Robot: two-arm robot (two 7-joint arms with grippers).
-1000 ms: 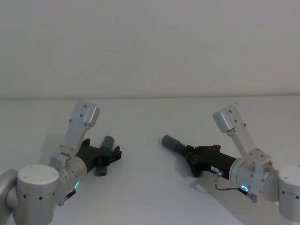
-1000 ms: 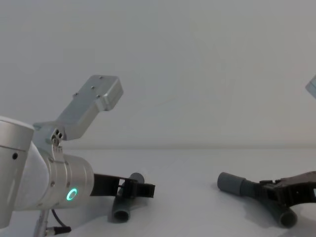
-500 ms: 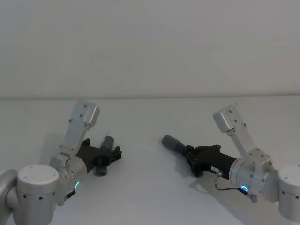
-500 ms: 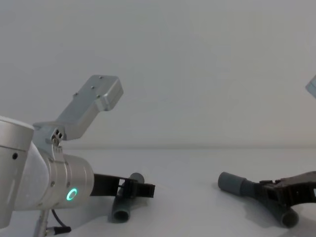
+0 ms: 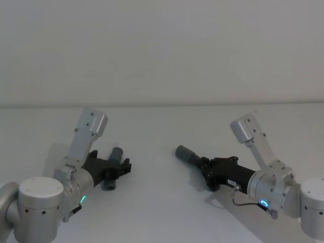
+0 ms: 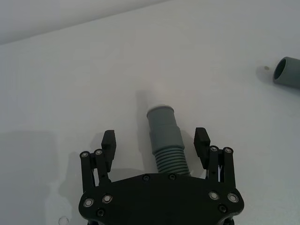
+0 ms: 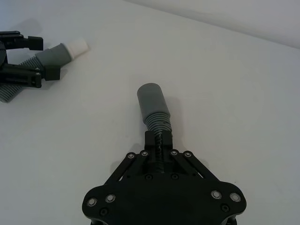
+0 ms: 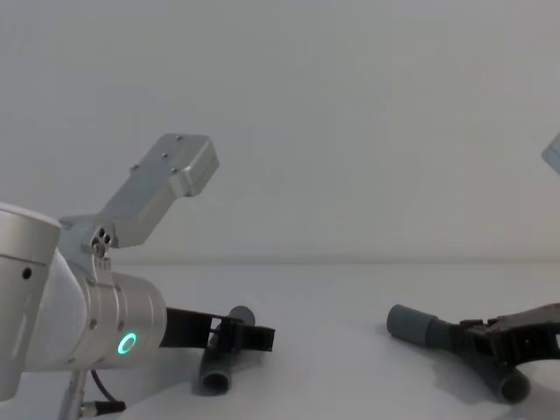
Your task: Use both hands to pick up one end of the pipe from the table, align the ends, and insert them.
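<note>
I expect the longer pipe piece's wide collar (image 8: pixel 411 325), which has a hollow opening (image 6: pixel 280 69), to slip over the short pipe piece's whitish tip when I push them together.
The short grey pipe piece (image 6: pixel 162 131) lies on the white table (image 5: pixel 152 207), its whitish tip (image 7: pixel 78 47) pointing away from my left arm. My left gripper (image 6: pixel 155 140) stands open around its ribbed part, one finger on each side with a gap to the tube. In the head view that gripper (image 5: pixel 119 166) sits at the left over the short piece (image 5: pixel 111 179). The longer pipe piece (image 5: pixel 185 153) shows its wide collar (image 7: pixel 151 99) toward the middle of the table. My right gripper (image 7: pixel 159 139) is shut on the ribs behind the collar. From the chest, the long piece (image 8: pixel 413 325) sits low over the table at the right.
A plain pale wall rises behind the table's far edge (image 5: pixel 162 106). Bare white surface lies between the two pipe pieces and in front of them.
</note>
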